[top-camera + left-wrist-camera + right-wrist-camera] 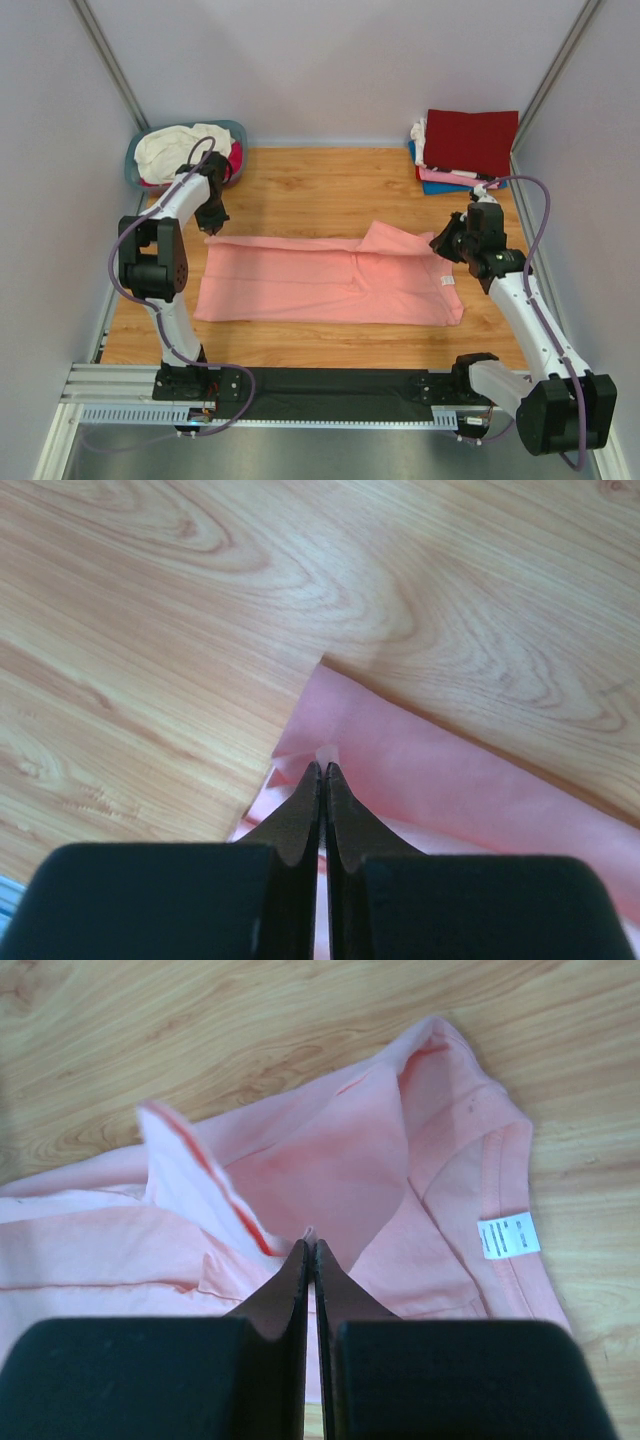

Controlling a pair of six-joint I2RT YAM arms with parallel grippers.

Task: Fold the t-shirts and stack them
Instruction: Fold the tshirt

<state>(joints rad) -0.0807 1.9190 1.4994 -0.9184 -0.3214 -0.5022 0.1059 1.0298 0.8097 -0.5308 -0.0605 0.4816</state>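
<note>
The raised fold [392, 240] hangs over the shirt's body [408, 280], clear of the white label, so my right gripper will open next and let it drop onto the shirt.
A salmon-pink t-shirt [320, 285] lies spread across the wooden table, its neck end to the right with a white label [508, 1235]. My left gripper [217, 225] sits at the shirt's far left corner. In the left wrist view the jaws [323, 767] are shut, with a sliver of pink cloth [440, 770] pinched at the tips. My right gripper [443, 247] is at the far right edge by the sleeve. Its jaws [309, 1245] are shut on a raised fold of the shirt [330, 1160].
A stack of folded t-shirts, dark red [470, 140] on top of pink and blue ones, sits at the far right corner. A blue-grey basket [133, 160] at the far left holds a cream-white t-shirt [180, 148] and a magenta one. Grey walls enclose the table.
</note>
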